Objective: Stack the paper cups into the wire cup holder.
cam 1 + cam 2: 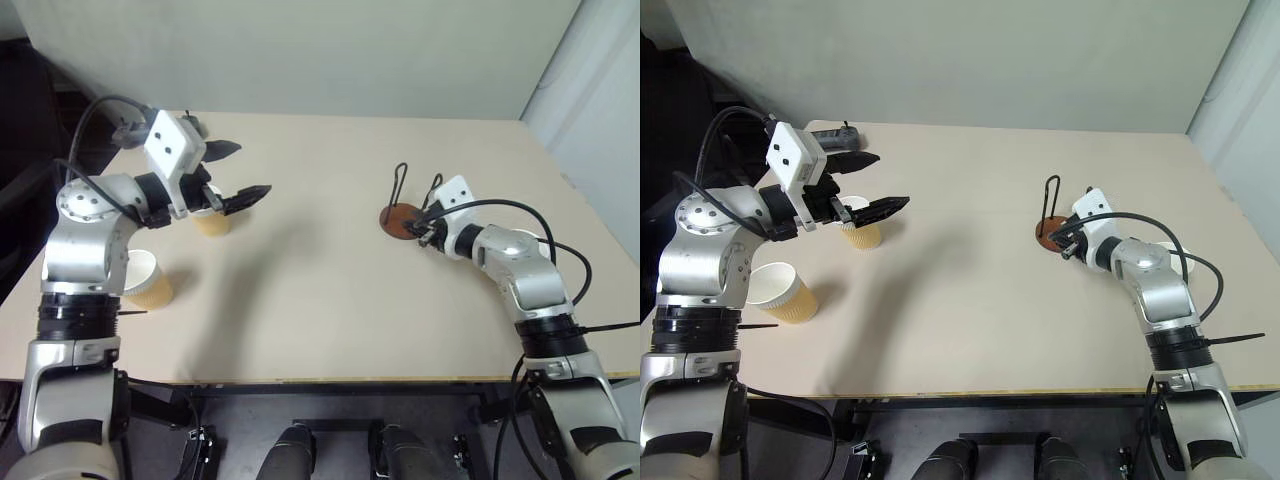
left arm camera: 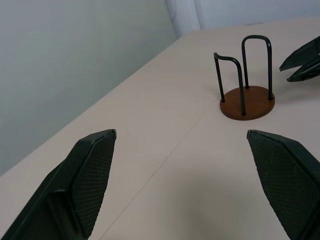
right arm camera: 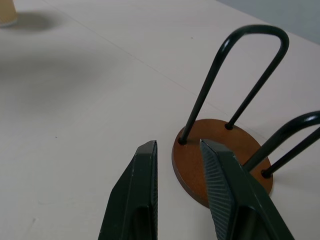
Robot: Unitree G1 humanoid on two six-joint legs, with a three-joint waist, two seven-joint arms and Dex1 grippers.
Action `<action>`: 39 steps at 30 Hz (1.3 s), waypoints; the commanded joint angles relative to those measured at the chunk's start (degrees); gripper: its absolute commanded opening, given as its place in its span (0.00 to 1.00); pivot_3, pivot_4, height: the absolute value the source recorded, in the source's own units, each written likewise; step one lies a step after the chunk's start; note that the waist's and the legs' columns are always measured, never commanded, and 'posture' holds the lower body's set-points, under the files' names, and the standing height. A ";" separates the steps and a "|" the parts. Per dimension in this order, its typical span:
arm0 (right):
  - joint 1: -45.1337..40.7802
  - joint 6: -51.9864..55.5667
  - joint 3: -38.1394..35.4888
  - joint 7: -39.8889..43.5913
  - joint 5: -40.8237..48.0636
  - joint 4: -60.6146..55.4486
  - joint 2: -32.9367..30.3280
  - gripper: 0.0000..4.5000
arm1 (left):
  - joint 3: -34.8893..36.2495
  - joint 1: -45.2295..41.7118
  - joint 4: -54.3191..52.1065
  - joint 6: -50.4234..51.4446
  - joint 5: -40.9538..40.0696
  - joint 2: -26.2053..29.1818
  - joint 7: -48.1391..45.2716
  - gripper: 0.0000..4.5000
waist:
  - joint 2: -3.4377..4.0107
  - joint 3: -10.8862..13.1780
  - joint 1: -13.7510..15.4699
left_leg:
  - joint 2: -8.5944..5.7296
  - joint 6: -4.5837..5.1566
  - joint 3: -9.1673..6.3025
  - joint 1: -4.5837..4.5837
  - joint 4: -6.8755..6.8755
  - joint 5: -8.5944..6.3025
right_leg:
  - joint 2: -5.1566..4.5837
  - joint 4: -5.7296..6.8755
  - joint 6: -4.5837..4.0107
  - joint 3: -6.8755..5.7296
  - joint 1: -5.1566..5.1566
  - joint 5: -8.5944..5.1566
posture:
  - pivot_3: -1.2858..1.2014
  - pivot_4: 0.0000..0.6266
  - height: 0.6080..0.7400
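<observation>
A white curved rim shows a little from behind the arm of the robot's right gripper, so the robot should expect another paper cup to be hidden there.
The wire cup holder (image 1: 399, 218), a reddish-brown disc with dark wire loops, stands right of the table's middle and has no cup in it. My right gripper (image 3: 178, 146) is open by a narrow gap, its tips at the edge of the disc beside the foot of a loop, with nothing pinched. On the left, my left gripper (image 1: 246, 172) hangs wide open and empty above the table. Just below and behind it stands one of the paper cups (image 1: 212, 221), upright and partly hidden. Another paper cup (image 1: 148, 279) stands upright near the table's left front edge.
The beige table (image 1: 320, 300) has broad bare room between the cups and the holder. A light wall runs along its far edge. A small grey object (image 1: 830, 130) lies at the far left, behind my left gripper.
</observation>
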 commanded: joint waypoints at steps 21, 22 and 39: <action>-1.69 0.71 -1.41 -7.81 -4.21 3.51 1.95 0.29 | 0.57 -2.69 0.70 -1.57 0.65 0.51 -0.94 0.99 | 0.00 0.00 -0.04 | 0.01 -0.02 0.00 0.00 0.00 -0.02 | 0.00 0.00 0.00 0.00 0.00 0.00 | 0.52 0.24 1.00; -1.97 0.54 -1.52 -8.44 -4.36 3.97 2.25 0.29 | 0.54 -2.80 0.81 -1.62 0.69 0.48 -0.98 0.99 | 0.01 0.00 -0.04 | 0.01 -0.02 0.00 0.00 0.00 -0.02 | 0.00 0.00 0.00 0.00 -0.01 0.00 | 0.52 0.24 1.00; -4.81 -0.19 -2.87 -12.94 -4.37 8.35 5.58 0.29 | 0.46 -3.16 1.05 -1.78 0.87 0.56 -1.14 0.99 | 0.02 0.01 -0.04 | 0.03 -0.32 0.01 0.00 0.00 -0.21 | 0.00 0.00 0.00 0.00 -0.02 0.00 | 0.52 0.24 1.00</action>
